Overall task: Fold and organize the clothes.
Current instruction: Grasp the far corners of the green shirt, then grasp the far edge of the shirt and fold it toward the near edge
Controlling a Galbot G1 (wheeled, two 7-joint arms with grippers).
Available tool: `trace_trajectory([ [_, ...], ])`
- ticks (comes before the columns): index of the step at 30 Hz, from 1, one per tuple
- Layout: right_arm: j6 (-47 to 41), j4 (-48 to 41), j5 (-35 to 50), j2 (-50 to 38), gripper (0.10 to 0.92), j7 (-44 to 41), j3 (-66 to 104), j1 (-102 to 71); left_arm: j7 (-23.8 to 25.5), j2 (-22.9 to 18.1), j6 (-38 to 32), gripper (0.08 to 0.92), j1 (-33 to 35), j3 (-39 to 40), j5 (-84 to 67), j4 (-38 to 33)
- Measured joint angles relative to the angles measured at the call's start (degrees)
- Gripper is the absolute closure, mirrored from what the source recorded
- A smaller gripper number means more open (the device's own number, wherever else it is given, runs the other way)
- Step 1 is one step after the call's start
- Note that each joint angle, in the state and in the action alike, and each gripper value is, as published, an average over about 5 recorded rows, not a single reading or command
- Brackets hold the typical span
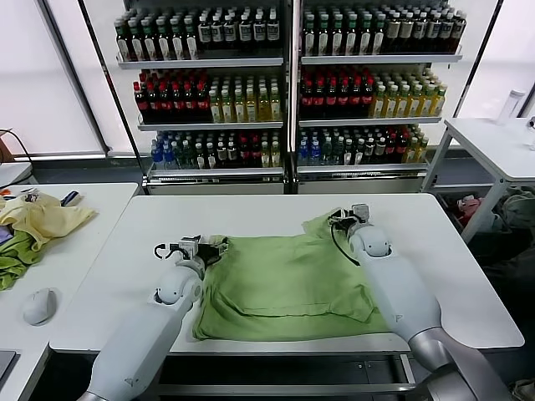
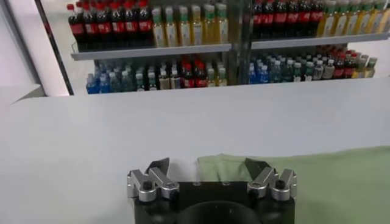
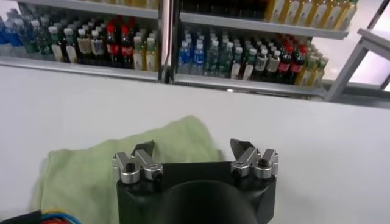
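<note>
I am about to pull the shirt's far edge (image 1: 267, 237) toward me. Soft creases (image 1: 288, 313) cross the light green shirt, so it should fold over while its near edge stays in place.
The light green shirt (image 1: 284, 284) lies flat on the white table (image 1: 451, 276), partly folded, plain side up; its print is hidden. My left gripper (image 1: 206, 246) is open at the shirt's far left corner, with the cloth edge (image 2: 329, 182) between and beyond its fingers in the left wrist view, where the gripper (image 2: 207, 165) holds nothing. My right gripper (image 1: 347, 215) is open over the shirt's far right corner. In the right wrist view the gripper (image 3: 192, 148) sits above the corner of the cloth (image 3: 91, 170), with one finger over fabric and the other over bare table.
A pale yellow garment (image 1: 46, 219) and a darker green cloth (image 1: 17, 259) lie on the side table at left, with a white mouse (image 1: 38, 305). Shelves of bottles (image 1: 284, 83) stand behind. Another table (image 1: 493, 142) and a heap of cloth (image 1: 510, 217) are at right.
</note>
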Motion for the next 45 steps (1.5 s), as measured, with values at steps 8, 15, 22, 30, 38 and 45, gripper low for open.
trace_trajectory([
  [8, 0.21, -2.58, -1.15, 1.43, 0.473, -1.27, -0.01, 0.76, 1.21, 0.08, 0.49, 0.432, -0.06, 0.18, -1.52, 0.49],
  [15, -0.05, -2.69, -0.9, 1.36, 0.672, -2.2, -0.13, 0.52, 2.64, 0.98, -0.23, 0.632, 0.81, -0.27, -3.29, -0.3],
  [22, -0.17, -0.32, 0.83, 0.14, 0.867, -2.29, -0.27, -0.65, 4.39, 2.15, -1.94, 0.838, 2.49, -0.68, -5.12, -2.63],
  [30, -0.38, 7.04, 3.89, -2.63, 0.912, -1.31, 0.64, -3.02, 5.23, 3.99, -5.13, 0.906, 5.32, -1.83, -6.61, -8.1],
  [38, -1.09, 18.71, 7.47, -6.74, 0.912, -0.1, 2.99, -7.35, 5.3, 6.45, -6.86, 0.906, 9.03, -3.71, -8.45, -15.27],
  [45, -1.91, 30.11, 10.22, -11.13, 0.912, 0.75, 6.65, -14.28, 5.6, 9.22, -6.91, 0.906, 14.09, -6.18, -10.62, -22.87],
])
